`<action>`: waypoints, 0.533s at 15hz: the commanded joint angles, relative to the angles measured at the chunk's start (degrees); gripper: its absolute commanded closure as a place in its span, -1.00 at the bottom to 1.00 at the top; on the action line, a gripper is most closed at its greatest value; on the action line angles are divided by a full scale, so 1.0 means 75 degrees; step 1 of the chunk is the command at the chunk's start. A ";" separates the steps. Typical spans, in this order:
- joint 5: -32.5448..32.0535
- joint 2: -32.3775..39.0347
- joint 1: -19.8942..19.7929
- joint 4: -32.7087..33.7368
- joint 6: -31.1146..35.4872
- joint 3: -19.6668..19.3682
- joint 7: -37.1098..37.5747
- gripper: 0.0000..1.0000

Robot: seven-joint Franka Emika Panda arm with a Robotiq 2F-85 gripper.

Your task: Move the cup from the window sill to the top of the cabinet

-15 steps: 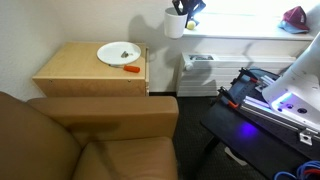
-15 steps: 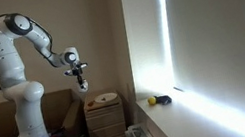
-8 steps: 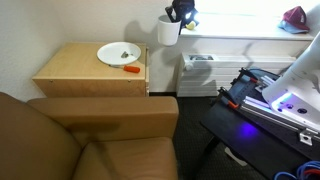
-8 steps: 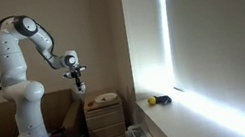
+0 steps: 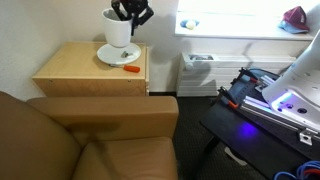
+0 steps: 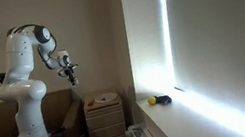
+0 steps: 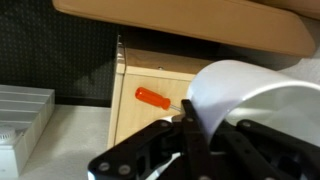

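The cup is hanging above the white plate (image 5: 120, 58). Next, my gripper moves the cup away from the screwdriver and lowers it toward the open cabinet top beside the plate (image 5: 91, 69).
The white cup (image 5: 118, 29) hangs in my gripper (image 5: 128, 14), which is shut on its rim. It is held in the air above the tan wooden cabinet (image 5: 78, 72), over the white plate (image 5: 117, 55). In an exterior view the gripper (image 6: 68, 78) is up and to the left of the cabinet (image 6: 105, 122). In the wrist view the cup (image 7: 250, 95) fills the right side, a finger of the gripper (image 7: 190, 128) pinches its wall, and the cabinet top (image 7: 150, 120) lies below. The bright window sill (image 5: 250, 27) is to the right, apart from the gripper.
An orange-handled screwdriver (image 5: 131, 69) lies on the cabinet beside the plate; it also shows in the wrist view (image 7: 152, 97). A brown leather armchair (image 5: 70, 135) stands in front of the cabinet. A white radiator (image 5: 200, 70) sits under the sill. Small objects (image 6: 159, 100) lie on the sill.
The gripper has carried the cup away from the window sill, leftward, to above the cabinet and plate. The arm has stretched away from its base.
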 commanded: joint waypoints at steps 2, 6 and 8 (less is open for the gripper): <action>0.0068 0.0153 0.0261 0.0167 -0.0015 -0.0203 -0.0016 0.90; 0.0036 0.0354 0.0222 0.0194 -0.0654 -0.0295 -0.0132 0.98; -0.0577 0.1180 0.0441 0.0845 -0.0793 -0.0614 0.0733 0.98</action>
